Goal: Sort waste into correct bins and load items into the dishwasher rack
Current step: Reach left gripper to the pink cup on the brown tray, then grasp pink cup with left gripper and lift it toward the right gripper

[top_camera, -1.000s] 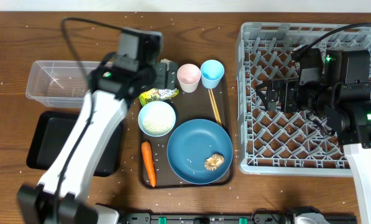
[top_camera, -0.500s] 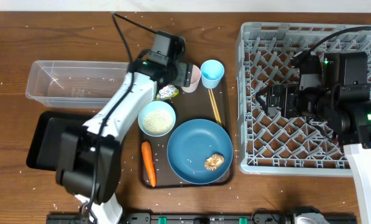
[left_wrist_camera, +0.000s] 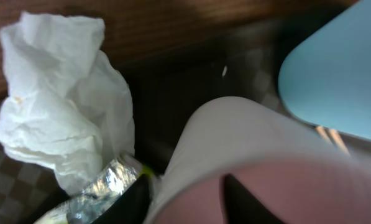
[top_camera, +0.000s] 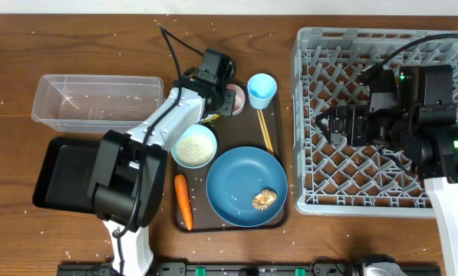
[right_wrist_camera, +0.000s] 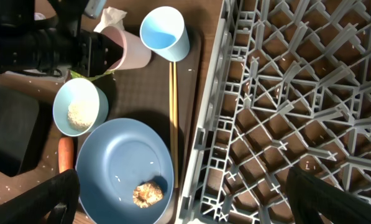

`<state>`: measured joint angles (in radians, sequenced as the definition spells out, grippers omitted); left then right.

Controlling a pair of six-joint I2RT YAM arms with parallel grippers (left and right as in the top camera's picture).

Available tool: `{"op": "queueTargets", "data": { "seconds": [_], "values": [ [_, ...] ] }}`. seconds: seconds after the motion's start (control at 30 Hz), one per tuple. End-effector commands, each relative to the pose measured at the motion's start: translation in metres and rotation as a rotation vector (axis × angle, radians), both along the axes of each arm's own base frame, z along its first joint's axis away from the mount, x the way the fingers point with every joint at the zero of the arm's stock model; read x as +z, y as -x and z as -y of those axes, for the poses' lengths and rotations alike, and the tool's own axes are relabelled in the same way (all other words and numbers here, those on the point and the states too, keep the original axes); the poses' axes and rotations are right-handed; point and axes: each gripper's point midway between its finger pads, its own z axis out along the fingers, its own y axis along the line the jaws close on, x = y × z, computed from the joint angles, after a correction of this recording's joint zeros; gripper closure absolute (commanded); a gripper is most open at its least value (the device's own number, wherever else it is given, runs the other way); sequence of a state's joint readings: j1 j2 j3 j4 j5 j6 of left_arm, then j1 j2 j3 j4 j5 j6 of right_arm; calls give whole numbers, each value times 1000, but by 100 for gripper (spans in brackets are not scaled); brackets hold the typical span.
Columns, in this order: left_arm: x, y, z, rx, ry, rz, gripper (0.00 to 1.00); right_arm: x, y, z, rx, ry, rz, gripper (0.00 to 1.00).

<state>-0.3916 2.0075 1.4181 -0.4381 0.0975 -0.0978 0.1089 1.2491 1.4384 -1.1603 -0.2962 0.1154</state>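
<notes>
The robot's left gripper is astride the pink cup's rim (right_wrist_camera: 121, 45) and the dishwasher rack is below its right gripper, so next the right gripper grips the cup (right_wrist_camera: 145, 55) by its base.
My left gripper (top_camera: 230, 100) is at the pink cup (top_camera: 235, 93) at the back of the serving tray. In the left wrist view its fingers straddle the pink cup's (left_wrist_camera: 253, 143) wall, one outside and one inside; a firm grip is not clear. Crumpled white paper (left_wrist_camera: 61, 106) and the snack wrapper (left_wrist_camera: 92, 199) lie just left of it, the light blue cup (top_camera: 261, 90) to the right. My right gripper (top_camera: 324, 123) hangs open and empty over the dishwasher rack (top_camera: 367, 207). On the tray are the chopsticks (top_camera: 265, 132), the light blue bowl (top_camera: 193, 146) of white rice, the carrot (top_camera: 183, 202), and the blue plate (top_camera: 236, 180) carrying a brown lump (top_camera: 264, 199).
The clear tub (top_camera: 41, 100) stands at the left with the black tray (top_camera: 60, 172) in front of it. The brown serving tray (top_camera: 240, 130) lies between them and the rack. White grains are scattered over the wooden table.
The left arm swung right from over the wrapper to the pink cup, and its jaws narrowed around the cup's wall. The right gripper barely moved over the rack and stayed open.
</notes>
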Motion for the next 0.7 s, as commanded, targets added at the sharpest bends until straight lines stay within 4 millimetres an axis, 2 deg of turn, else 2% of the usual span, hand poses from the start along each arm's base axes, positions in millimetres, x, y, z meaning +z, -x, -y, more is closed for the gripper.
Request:
{"op": "queueTargets", "data": {
  "seconds": [0.0, 0.03, 0.07, 0.1, 0.23, 0.37, 0.5, 0.6, 0.67],
  "values": [
    [3, -6, 1, -2, -2, 15, 76, 6, 0, 4, -23, -13, 11, 1],
    [3, -6, 1, -2, -1, 16, 81, 6, 0, 4, -23, -14, 9, 1],
    [4, -6, 1, -2, 0, 18, 91, 6, 0, 4, -23, -13, 8, 1],
    [6, -7, 1, -1, 1, 21, 94, 6, 1, 4, -23, -13, 6, 1],
    [29, -6, 0, -1, 15, 57, 94, 5, 1, 4, -23, -12, 1, 1],
    [73, -5, 0, 0, 48, 136, 94, 5, 1, 4, -23, -12, 2, 1],
    [117, 8, -6, 0, 71, 190, 94, 5, 1, 4, -23, -12, 2, 1],
    [148, 30, -6, -25, 114, 195, 94, 7, -1, 4, -34, -21, 8, 4],
    [172, 49, 5, -86, 212, 191, 94, 10, -5, 4, -54, -38, 18, 6]
  ]
}}
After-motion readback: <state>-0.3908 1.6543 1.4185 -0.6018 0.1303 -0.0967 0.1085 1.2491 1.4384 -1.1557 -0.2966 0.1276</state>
